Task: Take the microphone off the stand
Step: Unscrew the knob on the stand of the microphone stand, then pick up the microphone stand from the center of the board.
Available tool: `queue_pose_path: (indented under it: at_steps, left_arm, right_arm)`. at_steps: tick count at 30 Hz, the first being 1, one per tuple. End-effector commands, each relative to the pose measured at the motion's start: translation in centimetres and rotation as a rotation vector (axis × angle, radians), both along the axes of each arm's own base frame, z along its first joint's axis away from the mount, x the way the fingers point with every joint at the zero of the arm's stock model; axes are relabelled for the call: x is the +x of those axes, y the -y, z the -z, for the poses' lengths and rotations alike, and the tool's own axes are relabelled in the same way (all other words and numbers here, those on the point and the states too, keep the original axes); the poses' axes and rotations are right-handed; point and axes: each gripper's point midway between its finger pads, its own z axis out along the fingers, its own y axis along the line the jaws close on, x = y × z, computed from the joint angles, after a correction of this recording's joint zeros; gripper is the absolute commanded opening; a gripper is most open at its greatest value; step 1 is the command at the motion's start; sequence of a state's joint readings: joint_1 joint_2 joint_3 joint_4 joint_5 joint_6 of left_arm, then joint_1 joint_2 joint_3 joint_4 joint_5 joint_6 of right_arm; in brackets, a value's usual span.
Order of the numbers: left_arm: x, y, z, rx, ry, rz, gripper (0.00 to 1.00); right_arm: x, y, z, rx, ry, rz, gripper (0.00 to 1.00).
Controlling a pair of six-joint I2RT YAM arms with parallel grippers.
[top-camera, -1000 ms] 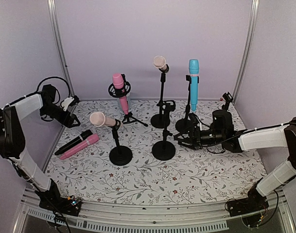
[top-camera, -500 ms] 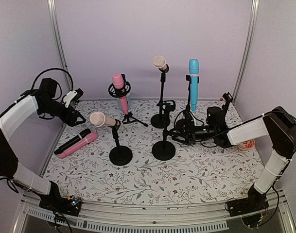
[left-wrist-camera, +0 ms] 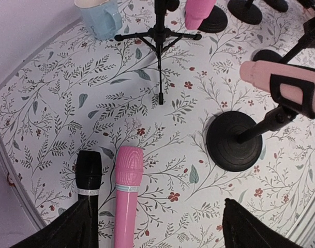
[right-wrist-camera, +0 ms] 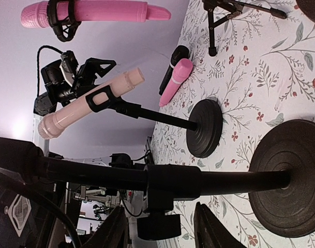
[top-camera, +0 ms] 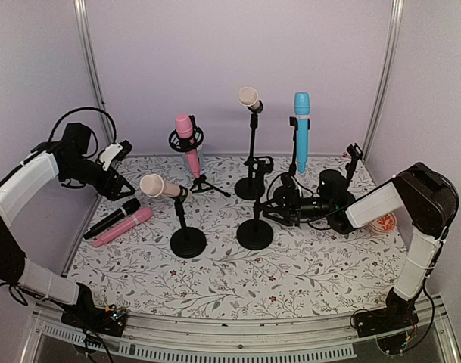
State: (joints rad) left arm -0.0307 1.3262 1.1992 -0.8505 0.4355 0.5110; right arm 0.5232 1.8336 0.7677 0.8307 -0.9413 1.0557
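Note:
My right gripper needs to first move the empty black middle stand (top-camera: 256, 234) toward the dish (top-camera: 383, 222), because that stand is between my right gripper and the short stand's beige microphone.
Several microphones sit on stands: a pink one (top-camera: 185, 130) in a ring mount, a beige one (top-camera: 249, 97) on a tall stand, a blue one (top-camera: 301, 128), and a beige one (top-camera: 158, 185) on a short stand. My right gripper (top-camera: 274, 210) reaches sideways to the pole of the black middle stand (top-camera: 254, 231). Its jaws stand apart on either side of the pole's clamp knob (right-wrist-camera: 157, 230), touching nothing that I can see. My left gripper (left-wrist-camera: 157, 235) hangs open over a pink microphone (left-wrist-camera: 125, 196) and a black microphone (left-wrist-camera: 88, 173) lying flat on the mat.
A light blue mug (left-wrist-camera: 100, 15) stands by the tripod (left-wrist-camera: 158, 39) of the pink microphone's stand. A small orange and white dish (top-camera: 383, 223) lies by the right wall. Stand bases crowd the back and middle of the floral mat (top-camera: 238, 280).
My right gripper has slid left to the middle stand's pole and its jaws have narrowed. My left gripper has risen and swung slightly right, towards the two lying microphones.

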Motion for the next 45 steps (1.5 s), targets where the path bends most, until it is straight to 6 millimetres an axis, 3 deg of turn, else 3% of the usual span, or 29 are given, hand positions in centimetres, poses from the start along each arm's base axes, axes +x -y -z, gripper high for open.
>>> queue_pose_path:
  at_steps: [1, 7, 18, 24, 29, 34, 40, 43, 45]
  left_arm:
    - [-0.4, 0.4, 0.2, 0.001, -0.005, 0.005, 0.88]
    - [-0.3, 0.7, 0.2, 0.013, -0.004, 0.011, 0.88]
    - [-0.4, 1.3, 0.0, 0.029, 0.004, 0.023, 0.88]
    - [-0.4, 1.5, -0.2, 0.033, 0.013, 0.029, 0.88]
    - [-0.3, 1.5, -0.3, 0.037, 0.016, 0.029, 0.88]
    - [-0.2, 1.6, -0.3, 0.031, 0.011, 0.027, 0.88]
    - [-0.1, 1.7, -0.4, 0.039, 0.016, 0.028, 0.88]
    - [-0.1, 1.6, -0.4, 0.043, 0.017, 0.028, 0.88]
    - [-0.2, 1.5, -0.4, 0.045, 0.018, 0.028, 0.88]
  right_arm:
    - [0.4, -0.4, -1.6, 0.065, 0.038, -0.012, 0.42]
    - [0.0, -0.1, -1.3, 0.068, 0.024, -0.012, 0.31]
    - [-0.2, 0.3, 0.0, 0.047, 0.003, 0.014, 0.0]
    - [0.0, 1.1, 1.8, -0.043, 0.005, 0.074, 0.0]
    - [0.7, 1.6, 3.6, -0.297, 0.141, 0.173, 0.0]
    - [1.0, 2.4, 3.2, -0.486, 0.345, 0.265, 0.0]
    - [0.9, 3.4, 3.0, -0.589, 0.455, 0.339, 0.01]
    - [0.8, 4.3, 3.0, -0.608, 0.462, 0.37, 0.16]
    - [0.5, 4.8, 2.7, -0.606, 0.47, 0.384, 0.36]
